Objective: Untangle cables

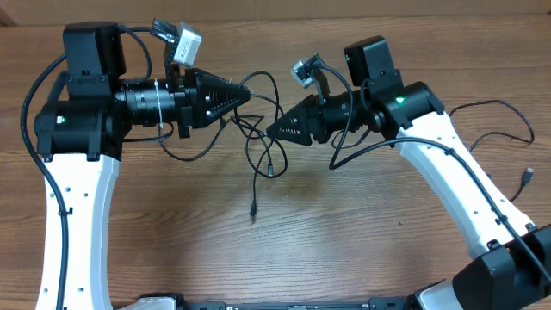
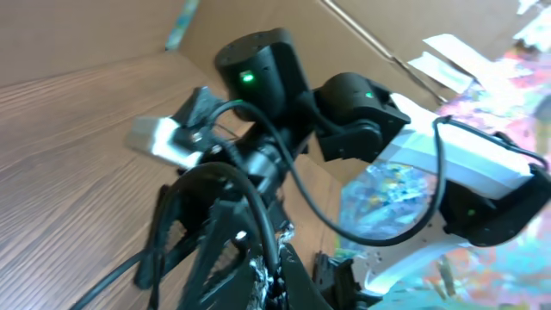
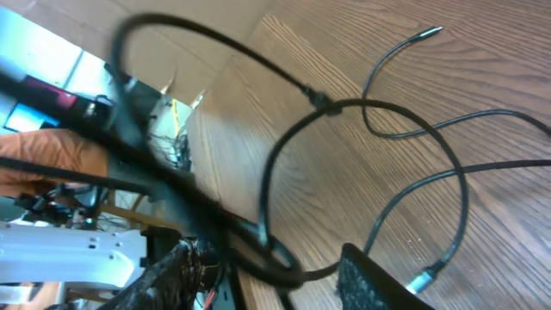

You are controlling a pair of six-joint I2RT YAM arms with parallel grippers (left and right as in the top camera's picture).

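My left gripper is holding a strand of cable that runs slack into the tangle (image 1: 250, 129), so my right gripper should open wide and leave the cable loop (image 3: 277, 274) free while my left gripper pulls its piece of cable up and away.
Thin black cables (image 1: 258, 129) lie looped in a tangle on the wooden table between my two grippers. Loose plug ends lie at the front (image 1: 254, 210) and just above it (image 1: 269, 170). My left gripper (image 1: 244, 93) points right and is shut on a cable strand (image 2: 258, 207), pinched between its fingers (image 2: 280, 269). My right gripper (image 1: 272, 130) points left at the tangle. In the right wrist view its fingers (image 3: 275, 275) are apart, with a cable loop (image 3: 379, 108) running between them, and a silver-tipped plug (image 3: 424, 280) lies by the right finger.
Another thin black cable (image 1: 504, 131) lies at the far right beside the right arm, its plug (image 1: 527, 175) near the table edge. A cardboard wall (image 1: 275, 9) runs along the back of the table.
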